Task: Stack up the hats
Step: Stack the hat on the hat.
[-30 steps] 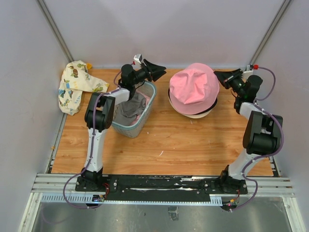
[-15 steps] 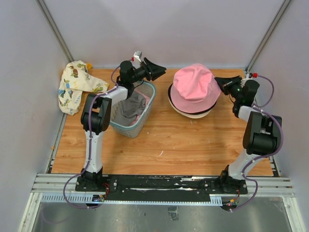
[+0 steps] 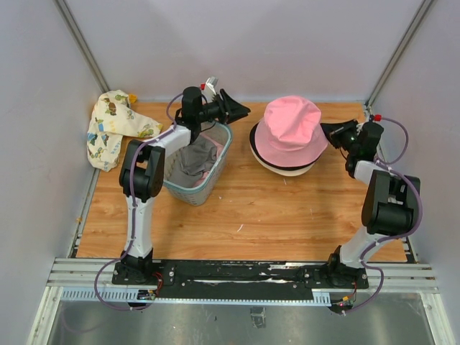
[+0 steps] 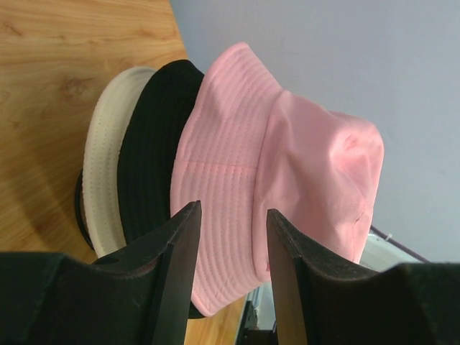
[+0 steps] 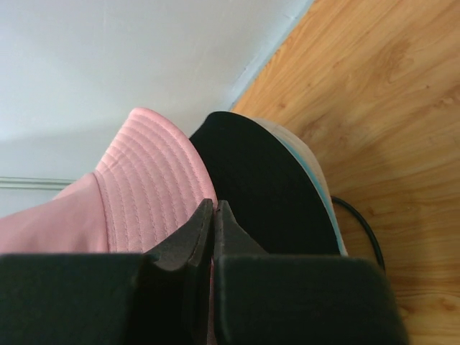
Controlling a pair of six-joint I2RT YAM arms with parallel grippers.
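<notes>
The black hat's brim [image 3: 254, 143] shows past the pink hat on the basket's side, so the left gripper should pinch the pink hat's brim there [image 3: 261, 144] and help the right gripper shift it.
A pink hat [image 3: 291, 133] tops a stack over a black hat [image 4: 154, 144] and a cream hat [image 4: 108, 158] at the back right of the table. My right gripper [image 3: 325, 129] is shut at the pink hat's right brim edge, pinching it; in the right wrist view its tips [image 5: 214, 203] meet where the pink brim [image 5: 144, 187] ends over the black brim [image 5: 266, 187]. My left gripper [image 3: 246, 110] hovers open over the basket's far corner, pointing at the stack. In its wrist view the left gripper [image 4: 231, 215] holds nothing. A grey hat [image 3: 198, 159] lies in the basket.
The blue-grey mesh basket [image 3: 215, 180] stands at the back left, under my left arm. A cream cloth with cartoon prints [image 3: 111, 129] lies crumpled in the far left corner. Walls close in on the back and both sides.
The right gripper moved down and slightly toward the front with the pink brim, and the hat's crown rose from flattened to rounded. The left gripper shifted slightly right.
</notes>
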